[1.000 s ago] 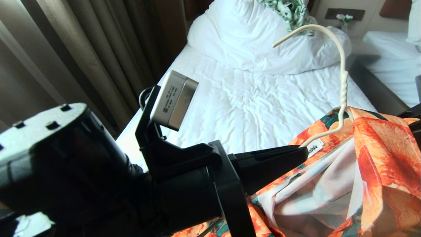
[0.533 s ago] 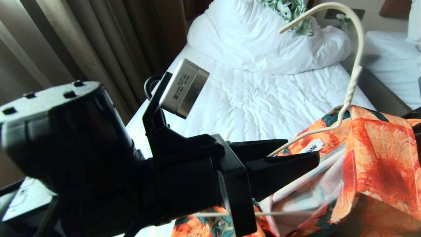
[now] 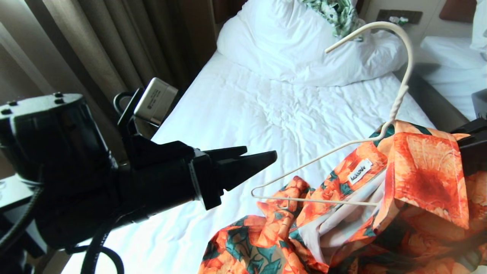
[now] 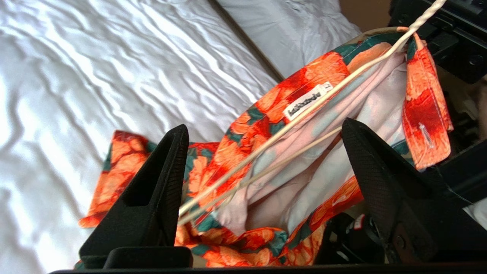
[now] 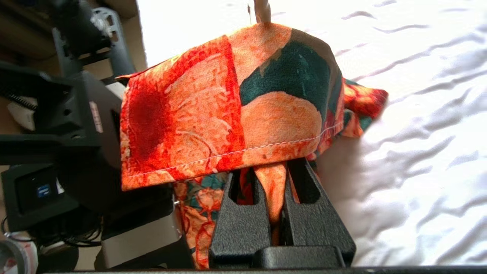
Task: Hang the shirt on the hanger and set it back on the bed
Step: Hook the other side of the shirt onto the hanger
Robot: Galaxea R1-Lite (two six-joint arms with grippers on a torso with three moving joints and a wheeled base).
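The wire hanger will go down with the shirt and stay caught when I lower my right gripper, because the collar goes around the hanger's neck.
The shirt, orange flowers over dark green, hangs bunched over the near right part of the bed, its label facing up. The cream wire hanger stands with its hook up. One end sits under the collar; the other end sticks out bare over the fabric. My left gripper is open and empty, just left of that bare end. In the left wrist view its fingers stand wide apart before the hanger and shirt. My right gripper is shut on a fold of the shirt beneath the collar.
A bunched white duvet lies at the head of the bed with a green-and-white leaf-print garment on it. Brown curtains hang along the left side. A second white bed stands to the right across a dark gap.
My left gripper has opened, let go of the hanger's shoulder near the label and drawn back to the left. The hanger's left end now shows bare.
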